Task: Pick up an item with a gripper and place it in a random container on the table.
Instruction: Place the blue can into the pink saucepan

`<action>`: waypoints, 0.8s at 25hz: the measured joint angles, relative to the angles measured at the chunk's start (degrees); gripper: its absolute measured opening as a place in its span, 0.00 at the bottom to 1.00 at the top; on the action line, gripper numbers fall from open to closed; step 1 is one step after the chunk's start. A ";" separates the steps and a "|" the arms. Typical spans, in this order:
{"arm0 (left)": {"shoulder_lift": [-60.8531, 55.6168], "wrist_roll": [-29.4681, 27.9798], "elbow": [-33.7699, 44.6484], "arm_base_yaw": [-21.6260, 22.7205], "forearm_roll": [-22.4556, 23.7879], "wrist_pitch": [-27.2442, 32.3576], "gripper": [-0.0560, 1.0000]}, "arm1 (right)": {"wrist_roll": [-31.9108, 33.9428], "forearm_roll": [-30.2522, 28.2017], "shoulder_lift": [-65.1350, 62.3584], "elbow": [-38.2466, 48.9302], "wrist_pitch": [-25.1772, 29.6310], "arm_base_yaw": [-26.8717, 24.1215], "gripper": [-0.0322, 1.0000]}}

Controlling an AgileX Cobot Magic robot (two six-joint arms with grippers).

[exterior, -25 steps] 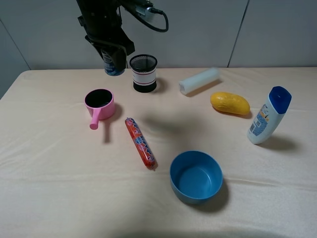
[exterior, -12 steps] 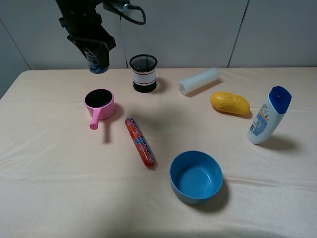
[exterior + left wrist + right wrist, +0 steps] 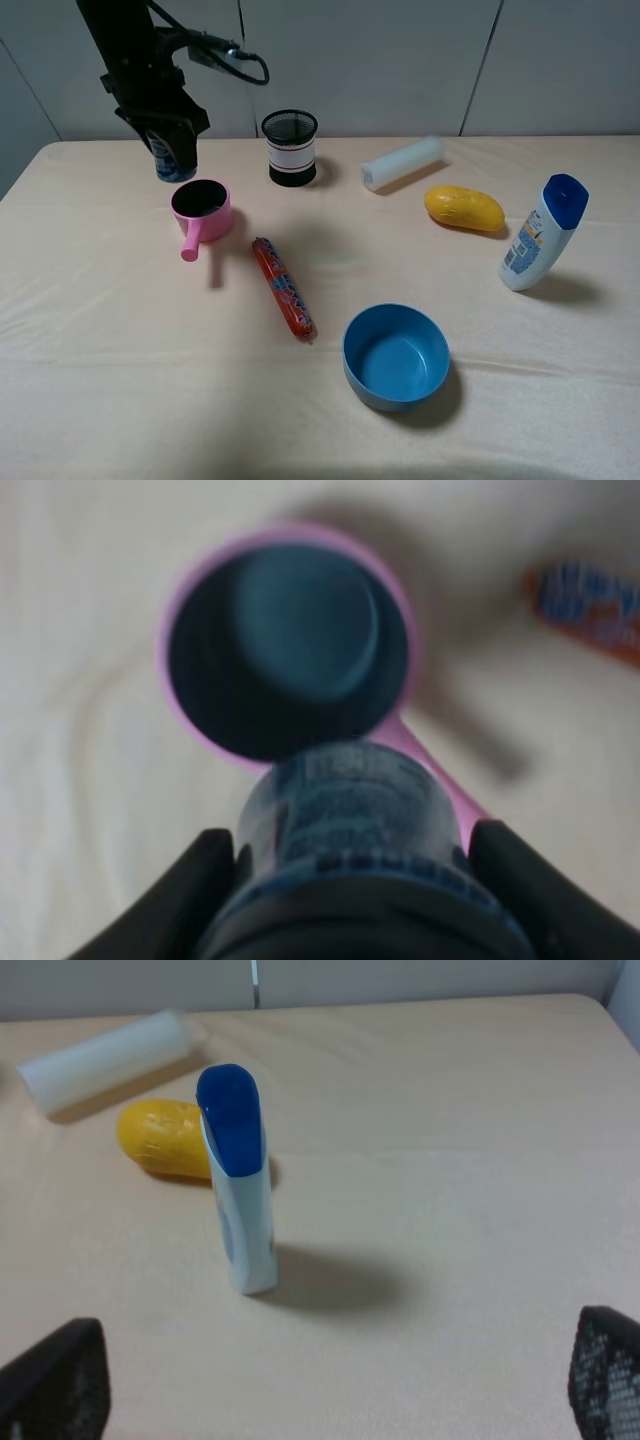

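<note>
The small dark blue jar (image 3: 171, 167) hangs beside the pink cup's opening, so my left gripper should move it above the dark inside (image 3: 200, 198) before letting it down.
My left gripper (image 3: 170, 140) is shut on the small dark blue jar (image 3: 171, 160) and holds it just above and behind the pink saucepan-shaped cup (image 3: 203, 210) at the table's (image 3: 120, 380) back left. In the left wrist view the black fingers (image 3: 200, 880) clamp the jar's labelled body (image 3: 350, 805). Its base (image 3: 305, 620) points down beside the cup's pink rim, by the handle. My right gripper (image 3: 330, 1385) is open and empty, near the white lotion bottle (image 3: 240, 1195).
A black mesh cup (image 3: 290, 147) stands right of the left arm. A red sausage pack (image 3: 284, 288) and a blue bowl (image 3: 396, 357) lie nearer the front. A white tube (image 3: 401, 163), a yellow object (image 3: 464, 208) and the lotion bottle (image 3: 541, 233) are on the right.
My left arm has carried the jar leftward and down, from beside the mesh cup to close to the pink cup. Nothing else has moved.
</note>
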 joint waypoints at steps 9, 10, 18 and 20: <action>-0.38 0.13 11.31 0.00 0.00 -10.58 0.54 | 0.00 0.00 0.00 0.00 0.00 0.00 0.70; -0.38 0.13 11.93 0.00 0.00 -11.91 0.54 | 0.00 0.00 0.00 0.00 0.00 0.00 0.70; -0.38 0.18 13.19 0.00 0.00 -21.21 0.54 | 0.00 0.00 0.00 0.00 0.00 0.00 0.70; -0.38 0.18 13.19 0.00 0.00 -22.31 0.54 | 0.00 0.00 0.00 0.00 0.00 0.00 0.70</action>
